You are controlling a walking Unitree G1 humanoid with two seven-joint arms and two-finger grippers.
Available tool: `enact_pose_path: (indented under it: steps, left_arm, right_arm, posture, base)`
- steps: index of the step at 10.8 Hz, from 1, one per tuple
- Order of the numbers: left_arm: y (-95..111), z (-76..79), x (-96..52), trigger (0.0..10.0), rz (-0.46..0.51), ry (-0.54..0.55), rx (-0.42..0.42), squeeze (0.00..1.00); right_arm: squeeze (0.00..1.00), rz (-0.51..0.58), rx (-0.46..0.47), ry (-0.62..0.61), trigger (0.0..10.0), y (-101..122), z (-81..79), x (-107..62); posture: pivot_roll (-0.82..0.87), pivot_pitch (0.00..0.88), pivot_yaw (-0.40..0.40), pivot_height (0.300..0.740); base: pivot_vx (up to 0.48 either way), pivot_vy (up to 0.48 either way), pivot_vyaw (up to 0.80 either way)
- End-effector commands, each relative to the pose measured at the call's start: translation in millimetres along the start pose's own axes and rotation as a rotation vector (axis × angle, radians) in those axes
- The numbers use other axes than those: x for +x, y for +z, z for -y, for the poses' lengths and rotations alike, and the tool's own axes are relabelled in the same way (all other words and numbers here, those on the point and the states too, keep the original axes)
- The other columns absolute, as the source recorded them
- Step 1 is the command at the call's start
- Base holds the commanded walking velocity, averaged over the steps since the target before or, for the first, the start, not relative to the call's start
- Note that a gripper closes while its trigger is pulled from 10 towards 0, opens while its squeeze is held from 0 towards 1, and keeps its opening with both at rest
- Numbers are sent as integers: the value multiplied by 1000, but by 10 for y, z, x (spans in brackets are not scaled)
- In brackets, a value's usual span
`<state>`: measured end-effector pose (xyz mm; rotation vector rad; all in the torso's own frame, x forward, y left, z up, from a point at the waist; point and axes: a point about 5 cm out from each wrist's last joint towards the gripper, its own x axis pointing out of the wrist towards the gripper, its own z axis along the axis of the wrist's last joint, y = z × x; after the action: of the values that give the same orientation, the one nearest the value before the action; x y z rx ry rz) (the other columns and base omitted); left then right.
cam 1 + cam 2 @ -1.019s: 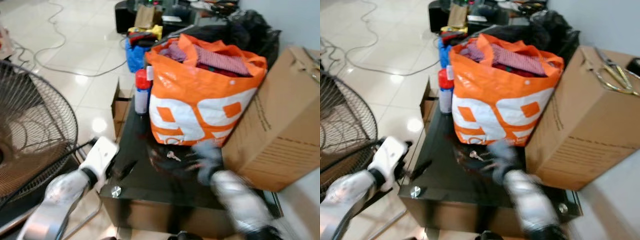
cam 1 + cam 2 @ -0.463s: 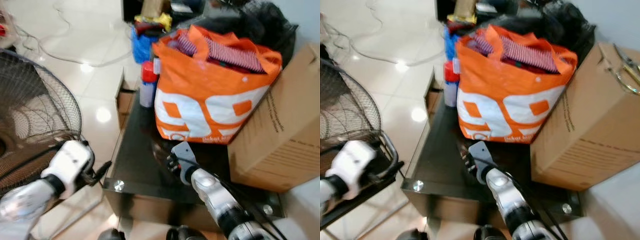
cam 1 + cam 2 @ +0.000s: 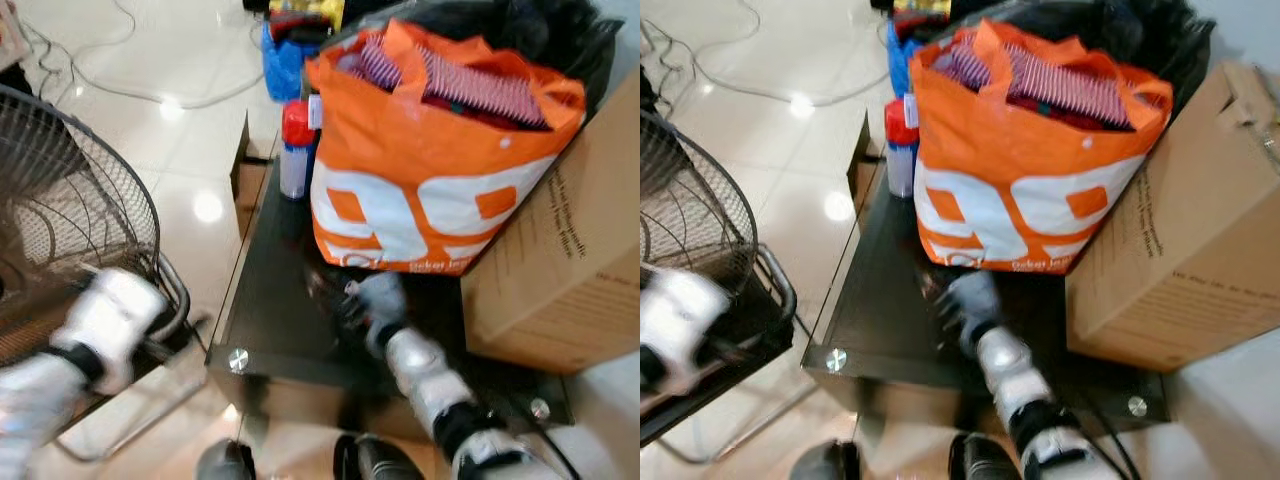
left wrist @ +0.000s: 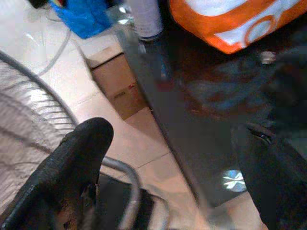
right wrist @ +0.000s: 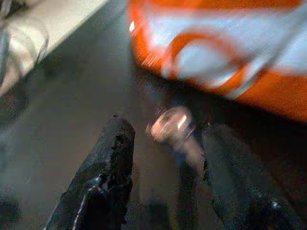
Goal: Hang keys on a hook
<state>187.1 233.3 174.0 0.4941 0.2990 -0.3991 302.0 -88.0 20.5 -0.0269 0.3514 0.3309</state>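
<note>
My gripper will lift the brass key (image 5: 189, 148) by its blade, and the key's loose ring should flop down against the key's head, because the head points (image 5: 171, 124) past the ends of my fingers.
A small key (image 5: 170, 125) lies on the black glass table (image 3: 270, 300), just in front of the orange bag (image 3: 420, 190). My right gripper (image 3: 347, 300) is low over the table at the key. In the right wrist view its two black fingers (image 5: 112, 158) stand open, with the blurred key between their tips. My left gripper (image 4: 172, 134) is open and holds nothing. It hangs off the table's left edge beside the fan (image 3: 70, 200), and its white wrist (image 3: 108, 318) is blurred.
A large cardboard box (image 3: 570, 260) stands on the table right of the bag. A red-capped spray can (image 3: 295, 150) stands at the bag's left, with a blue bag (image 3: 285, 60) and cables (image 3: 120, 80) on the tiled floor behind. The fan's wire cage crowds the left side.
The camera has tipped down and shifted. My right gripper swung in from the right and now sits at the key. My left arm drew back off the table toward the fan.
</note>
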Motion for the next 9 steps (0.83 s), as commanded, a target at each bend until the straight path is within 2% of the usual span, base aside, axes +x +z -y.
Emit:
enact_pose_path:
  steps: [1,2,4,9]
  left_arm:
    - [18,24,-42,10000,-5,-24,-5,4]
    - [29,16,-60,10000,-9,-25,-4,4]
    - [63,31,-74,10000,-13,-42,-9,4]
    - [72,61,-135,10000,-39,-72,-17,12]
  right_arm:
    - [0,36,32,-17,10000,33,31,10]
    - [0,46,38,-42,10000,73,68,31]
    - [0,-12,9,-105,10000,43,143,53]
    - [0,-145,-46,-72,10000,-54,138,76]
  posture:
    - [116,254,-75,732]
    - [116,260,-72,732]
    - [118,263,-65,732]
    - [124,277,-61,732]
  base:
    - [0,0,0]
    - [0,0,0]
    - [0,0,0]
    - [0,0,0]
